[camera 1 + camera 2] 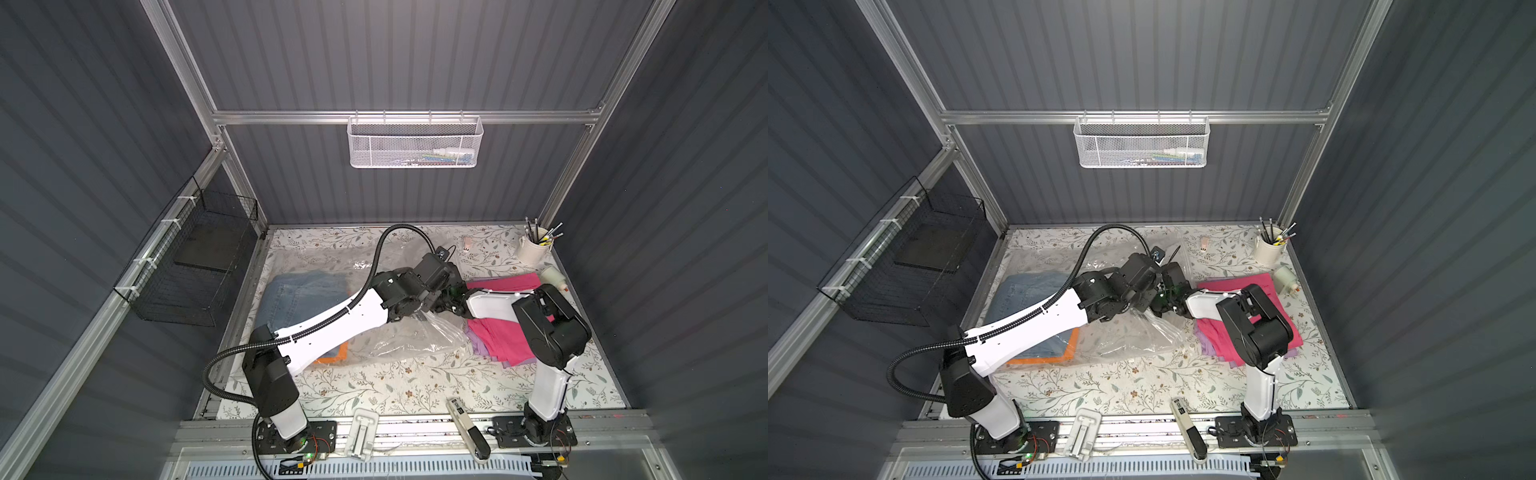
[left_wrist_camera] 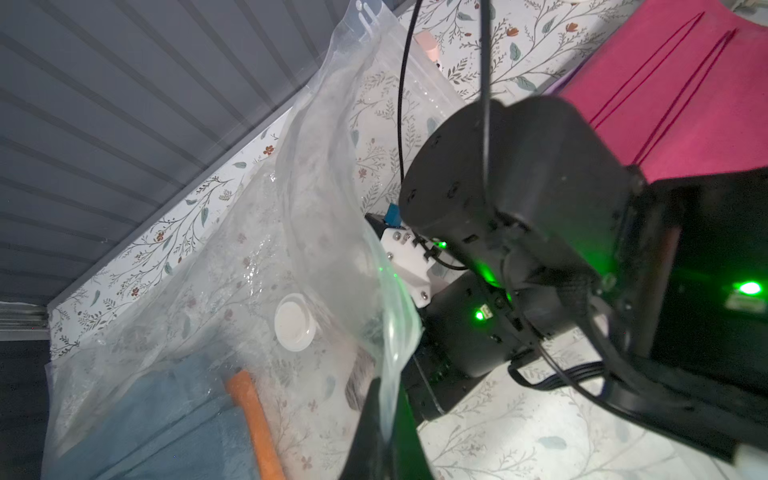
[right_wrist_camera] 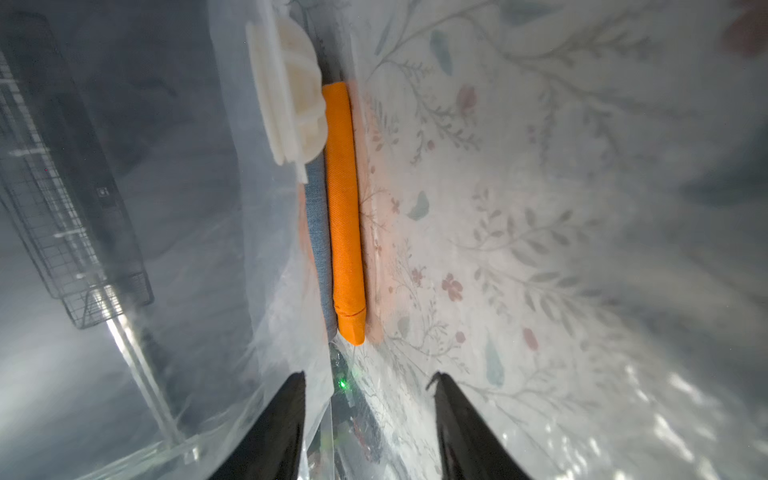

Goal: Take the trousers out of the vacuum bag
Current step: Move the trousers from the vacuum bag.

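The bag's raised upper side [image 2: 393, 320] leaves the orange trousers' folded edge [image 3: 347, 272] clear, so the robot's right gripper should continue to reach in until its fingers are on both sides of that edge, then close.
The clear vacuum bag [image 1: 415, 338] [image 1: 1133, 338] lies across the floral table, its round white valve [image 2: 294, 322] [image 3: 286, 91] on the upper film. Inside lie denim trousers [image 1: 299, 295] [image 3: 318, 232] on top of orange trousers [image 1: 1073, 345] [image 3: 343, 208]. Outside the bag, to the right, hot pink trousers [image 1: 498, 332] lie over lilac trousers [image 1: 478, 343]. My left gripper [image 2: 387, 390] is shut on the bag's upper film at its mouth and holds it raised. My right gripper [image 3: 369, 376] stands open inside the bag's mouth, pointed at the orange trousers and a short way from them.
A white cup of pens [image 1: 534, 249] stands at the back right, and a white bottle [image 1: 552, 278] lies on its side by it. A black wire basket [image 1: 195, 266] hangs on the left wall, a white mesh basket [image 1: 415, 141] on the back wall. A black-and-white tool [image 1: 467, 428] lies at the front edge.
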You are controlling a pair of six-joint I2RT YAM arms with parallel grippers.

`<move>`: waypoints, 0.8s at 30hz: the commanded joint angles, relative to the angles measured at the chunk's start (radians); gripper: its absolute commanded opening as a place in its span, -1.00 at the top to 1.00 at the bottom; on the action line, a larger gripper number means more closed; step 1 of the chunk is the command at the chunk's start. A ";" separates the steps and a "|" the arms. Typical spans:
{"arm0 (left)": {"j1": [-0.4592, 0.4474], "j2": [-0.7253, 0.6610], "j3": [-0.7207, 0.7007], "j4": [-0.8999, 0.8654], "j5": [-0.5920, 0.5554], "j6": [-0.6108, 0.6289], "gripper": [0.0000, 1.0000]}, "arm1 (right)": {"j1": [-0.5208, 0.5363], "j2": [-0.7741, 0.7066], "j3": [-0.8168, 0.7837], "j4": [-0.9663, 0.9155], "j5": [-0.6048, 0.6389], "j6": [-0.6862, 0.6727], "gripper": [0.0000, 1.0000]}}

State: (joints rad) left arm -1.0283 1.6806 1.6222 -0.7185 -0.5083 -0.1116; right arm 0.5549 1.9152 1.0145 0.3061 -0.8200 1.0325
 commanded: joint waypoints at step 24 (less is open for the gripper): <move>-0.056 0.028 0.079 0.033 -0.104 0.036 1.00 | 0.120 0.240 0.203 0.242 -0.100 0.157 -0.08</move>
State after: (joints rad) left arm -1.0744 1.7004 1.6672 -0.7113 -0.5930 -0.0959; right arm 0.6563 2.1323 1.1851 0.5117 -0.8955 1.1721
